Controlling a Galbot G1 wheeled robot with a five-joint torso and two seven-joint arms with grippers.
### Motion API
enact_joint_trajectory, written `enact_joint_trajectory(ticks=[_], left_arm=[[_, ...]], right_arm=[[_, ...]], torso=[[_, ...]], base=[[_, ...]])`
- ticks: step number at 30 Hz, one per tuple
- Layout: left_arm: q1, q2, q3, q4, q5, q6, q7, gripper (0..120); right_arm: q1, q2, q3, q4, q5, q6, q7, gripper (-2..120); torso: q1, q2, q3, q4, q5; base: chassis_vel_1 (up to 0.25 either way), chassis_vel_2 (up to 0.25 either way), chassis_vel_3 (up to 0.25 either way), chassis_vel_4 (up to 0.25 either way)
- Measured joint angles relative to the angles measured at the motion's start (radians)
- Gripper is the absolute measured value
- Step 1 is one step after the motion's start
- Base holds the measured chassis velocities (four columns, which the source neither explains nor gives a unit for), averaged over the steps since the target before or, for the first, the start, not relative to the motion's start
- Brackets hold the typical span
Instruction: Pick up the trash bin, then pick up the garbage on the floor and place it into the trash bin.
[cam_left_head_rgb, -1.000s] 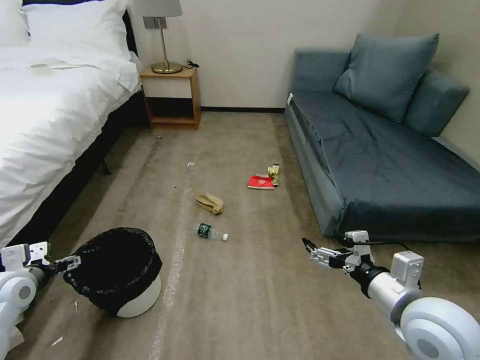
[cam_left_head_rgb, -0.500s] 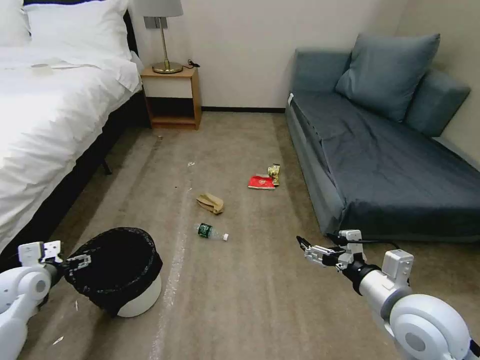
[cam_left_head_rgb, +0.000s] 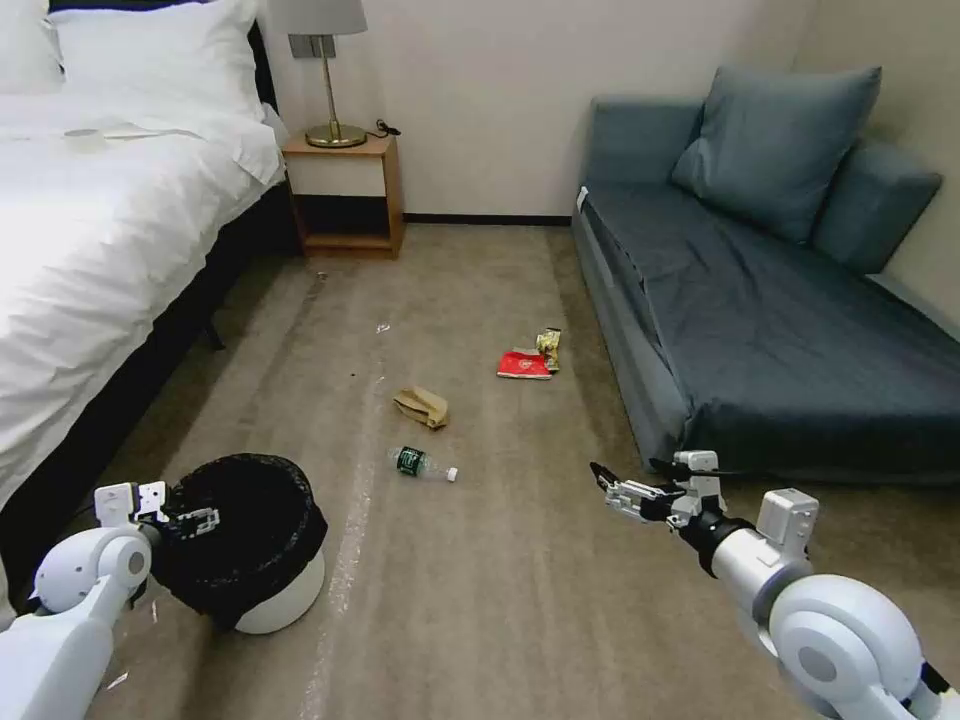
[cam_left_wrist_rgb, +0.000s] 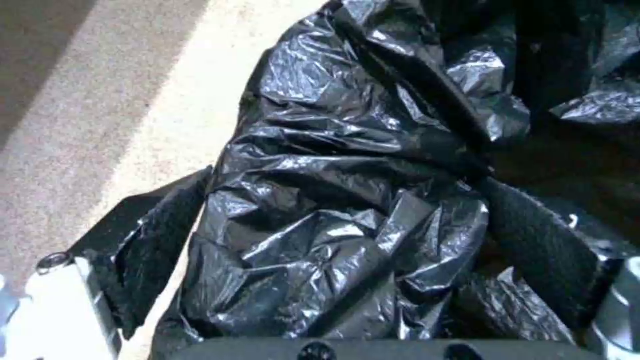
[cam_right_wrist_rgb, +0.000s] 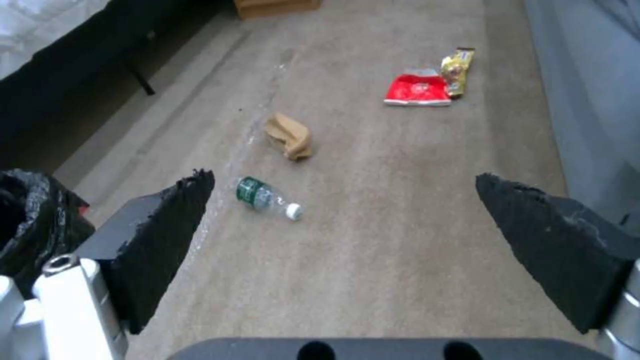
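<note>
The black bag is folded deep over the trash bin's rim (cam_left_head_rgb: 286, 550). The trash bin will rise together with the bag when I lift, and the bag's opening will stay open.
The trash bin (cam_left_head_rgb: 285, 595), white with a black bag (cam_left_wrist_rgb: 333, 200) folded over its rim, stands on the carpet at the near left. My left gripper (cam_left_head_rgb: 197, 520) is open and straddles the bin's left rim; in the left wrist view one finger (cam_left_wrist_rgb: 157, 245) is outside the bag and the other lies inside. On the floor ahead lies the garbage: a clear bottle (cam_left_head_rgb: 420, 463) (cam_right_wrist_rgb: 267, 196), a brown paper bag (cam_left_head_rgb: 421, 405) (cam_right_wrist_rgb: 290, 136), a red packet (cam_left_head_rgb: 523, 365) (cam_right_wrist_rgb: 417, 92) and a gold wrapper (cam_left_head_rgb: 548, 348) (cam_right_wrist_rgb: 457, 67). My right gripper (cam_left_head_rgb: 610, 485) hovers open, low, right of the bottle.
A white bed (cam_left_head_rgb: 100, 250) runs along the left, with a wooden nightstand (cam_left_head_rgb: 345, 195) and lamp at the far wall. A blue-grey sofa (cam_left_head_rgb: 780, 320) lines the right side. Small scraps (cam_left_head_rgb: 381, 327) dot the carpet between them.
My left gripper has moved right, from beside the bin onto its bag-covered rim. The right gripper has drifted slightly farther away. The litter lies as before.
</note>
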Motion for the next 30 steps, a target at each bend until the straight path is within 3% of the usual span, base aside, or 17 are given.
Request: enact_joint_trajectory(ticks=[4, 14, 16, 22, 30], left_arm=[[0.000, -0.001, -0.001, 0.008, 0.011, -0.009, 0.011, 99], [-0.015, -0.023, 0.005, 0.029, 0.041, -0.018, 0.025, 65], [-0.012, -0.029, 0.005, 0.030, 0.049, -0.019, 0.034, 51], [0.002, -0.045, 0.003, 0.030, 0.079, -0.032, 0.054, 32], [0.010, -0.064, 0.003, 0.030, 0.104, -0.046, 0.067, 26]], right_arm=[[0.014, 0.005, -0.015, -0.005, 0.000, 0.001, 0.002, 100], [0.029, 0.009, -0.029, -0.009, 0.010, 0.014, 0.006, 100], [0.029, 0.009, -0.027, -0.004, 0.016, 0.016, 0.007, 100], [0.019, 0.018, -0.024, 0.008, 0.017, 0.020, 0.009, 100], [-0.017, 0.017, 0.001, 0.034, 0.017, 0.028, 0.010, 100]], torso=[[0.000, 0.000, 0.000, 0.0000, 0.0002], [0.000, 0.000, 0.000, 0.0006, 0.0017], [0.000, 0.000, 0.000, 0.0006, 0.0018], [0.000, 0.000, 0.000, 0.0005, 0.0020], [0.000, 0.001, 0.000, 0.0001, 0.0017]], base=[[0.000, 0.000, 0.000, 0.000], [0.000, 0.000, 0.000, 0.000], [0.000, 0.000, 0.000, 0.000], [0.000, 0.000, 0.000, 0.000], [0.000, 0.000, 0.000, 0.000]])
